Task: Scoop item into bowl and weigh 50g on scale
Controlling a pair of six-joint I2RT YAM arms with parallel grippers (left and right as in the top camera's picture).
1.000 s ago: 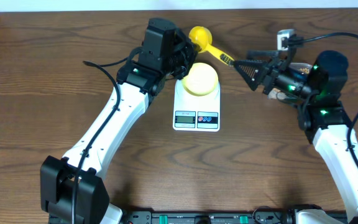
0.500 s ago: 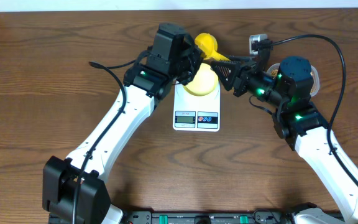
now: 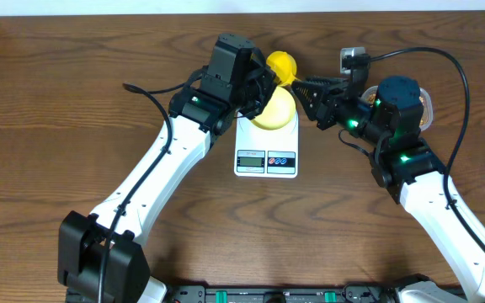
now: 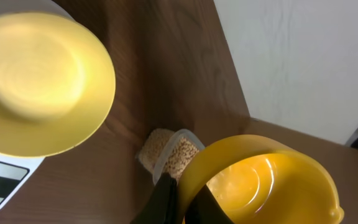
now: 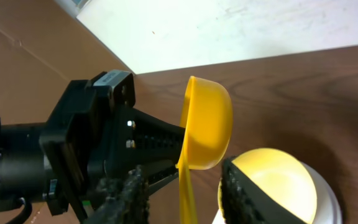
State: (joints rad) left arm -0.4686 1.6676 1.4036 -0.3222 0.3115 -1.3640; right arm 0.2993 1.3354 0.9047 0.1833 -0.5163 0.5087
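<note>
My left gripper is pinching the scoop's rim (image 4: 199,169). My right gripper should take the scoop by the scoop's handle, so that my left gripper is free to press the scale's buttons (image 3: 281,161).
The pale-yellow bowl (image 3: 274,108) stands empty on the white scale (image 3: 266,145); it also shows in the left wrist view (image 4: 42,81) and the right wrist view (image 5: 278,180). My left gripper (image 3: 269,76) is shut on the rim of a bright yellow scoop (image 3: 281,65), held just behind the bowl, and its fingers (image 4: 166,199) pinch that rim (image 4: 260,180). My right gripper (image 3: 306,87) straddles the scoop's handle (image 5: 186,193), with a gap showing on each side of it. The tan beans (image 4: 178,152) lie in a clear tub.
The clear tub (image 4: 166,149) sits on the wooden table (image 3: 74,101) to the right of the scale. The scale's display and buttons (image 3: 265,160) face the front. Both arms crowd the space over the scale's far end.
My right arm has swung left to the scoop's handle and its jaws have narrowed around it. The left gripper has shifted the scoop slightly right and kept its hold.
</note>
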